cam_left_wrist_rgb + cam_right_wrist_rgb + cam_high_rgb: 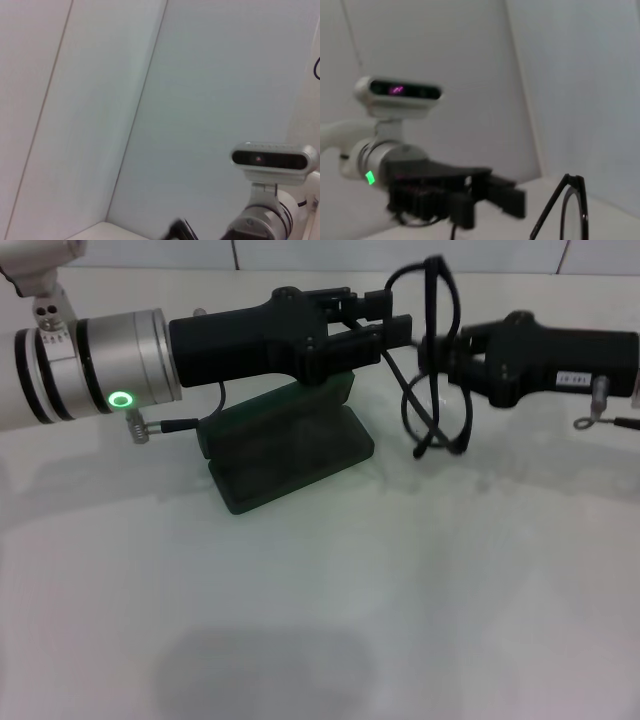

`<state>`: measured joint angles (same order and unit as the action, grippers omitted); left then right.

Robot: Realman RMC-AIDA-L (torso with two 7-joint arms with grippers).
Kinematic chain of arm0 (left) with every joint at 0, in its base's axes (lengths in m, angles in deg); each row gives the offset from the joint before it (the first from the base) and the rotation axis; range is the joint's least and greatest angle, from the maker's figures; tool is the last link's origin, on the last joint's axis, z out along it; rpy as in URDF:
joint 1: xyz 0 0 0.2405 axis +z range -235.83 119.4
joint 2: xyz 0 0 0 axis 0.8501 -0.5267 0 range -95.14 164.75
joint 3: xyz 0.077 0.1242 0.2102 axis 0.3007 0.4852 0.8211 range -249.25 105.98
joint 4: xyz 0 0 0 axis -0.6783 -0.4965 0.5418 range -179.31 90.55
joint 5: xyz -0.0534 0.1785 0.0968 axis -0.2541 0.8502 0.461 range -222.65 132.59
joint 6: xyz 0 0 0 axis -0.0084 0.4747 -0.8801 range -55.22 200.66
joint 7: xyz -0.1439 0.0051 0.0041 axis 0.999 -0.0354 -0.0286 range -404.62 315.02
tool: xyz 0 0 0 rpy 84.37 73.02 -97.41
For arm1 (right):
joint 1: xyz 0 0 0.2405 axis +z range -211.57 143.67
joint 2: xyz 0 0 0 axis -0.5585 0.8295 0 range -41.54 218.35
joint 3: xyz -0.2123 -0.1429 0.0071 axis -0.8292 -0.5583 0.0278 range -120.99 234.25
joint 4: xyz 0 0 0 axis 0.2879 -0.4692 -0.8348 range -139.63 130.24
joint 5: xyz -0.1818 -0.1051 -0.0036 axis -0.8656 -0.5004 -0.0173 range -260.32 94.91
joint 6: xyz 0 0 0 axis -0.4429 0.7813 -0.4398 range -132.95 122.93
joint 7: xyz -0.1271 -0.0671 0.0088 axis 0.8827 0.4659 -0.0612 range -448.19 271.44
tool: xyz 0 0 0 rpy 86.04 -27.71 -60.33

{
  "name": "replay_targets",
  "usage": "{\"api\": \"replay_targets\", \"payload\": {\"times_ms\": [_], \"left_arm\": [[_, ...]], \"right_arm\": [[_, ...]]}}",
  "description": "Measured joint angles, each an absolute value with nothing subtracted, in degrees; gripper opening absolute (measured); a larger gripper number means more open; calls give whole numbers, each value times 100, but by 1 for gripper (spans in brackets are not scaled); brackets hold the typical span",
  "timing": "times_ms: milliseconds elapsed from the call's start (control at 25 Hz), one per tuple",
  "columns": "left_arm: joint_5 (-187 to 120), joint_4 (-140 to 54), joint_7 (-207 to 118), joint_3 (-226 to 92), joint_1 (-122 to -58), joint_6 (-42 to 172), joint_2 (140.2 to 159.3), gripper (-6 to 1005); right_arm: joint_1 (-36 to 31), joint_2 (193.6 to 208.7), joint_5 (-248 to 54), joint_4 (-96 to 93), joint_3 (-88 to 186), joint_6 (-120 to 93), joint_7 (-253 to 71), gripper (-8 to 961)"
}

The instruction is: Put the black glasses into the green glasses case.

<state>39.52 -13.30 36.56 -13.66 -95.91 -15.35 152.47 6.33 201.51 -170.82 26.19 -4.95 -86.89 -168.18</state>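
An open temple arm is up against the slanted fingers of my left gripper at their ends. My right gripper should pull the glasses back before my left gripper moves straight toward the frame.
The black glasses hang upright in the air, gripped by my right gripper, which comes in from the right and is shut on their frame. One temple arm sticks out toward my left gripper, and the other is folded across the frame. My left gripper reaches in from the left, open, with its fingertips close beside the glasses. The green glasses case lies open on the table below the left gripper. The right wrist view shows the glasses close up and the left gripper facing them.
The white table stretches toward me, with a tiled wall behind it. The left wrist view shows only the wall and the right arm's wrist camera.
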Motion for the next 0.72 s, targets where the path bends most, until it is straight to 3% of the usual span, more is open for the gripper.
{"api": "replay_targets", "payload": {"times_ms": [720], "left_arm": [[3948, -1336, 3610, -1381, -9640, -1379, 15302, 472]], "right_arm": [[774, 20140, -17578, 2619, -399, -8872, -17034, 100]]}}
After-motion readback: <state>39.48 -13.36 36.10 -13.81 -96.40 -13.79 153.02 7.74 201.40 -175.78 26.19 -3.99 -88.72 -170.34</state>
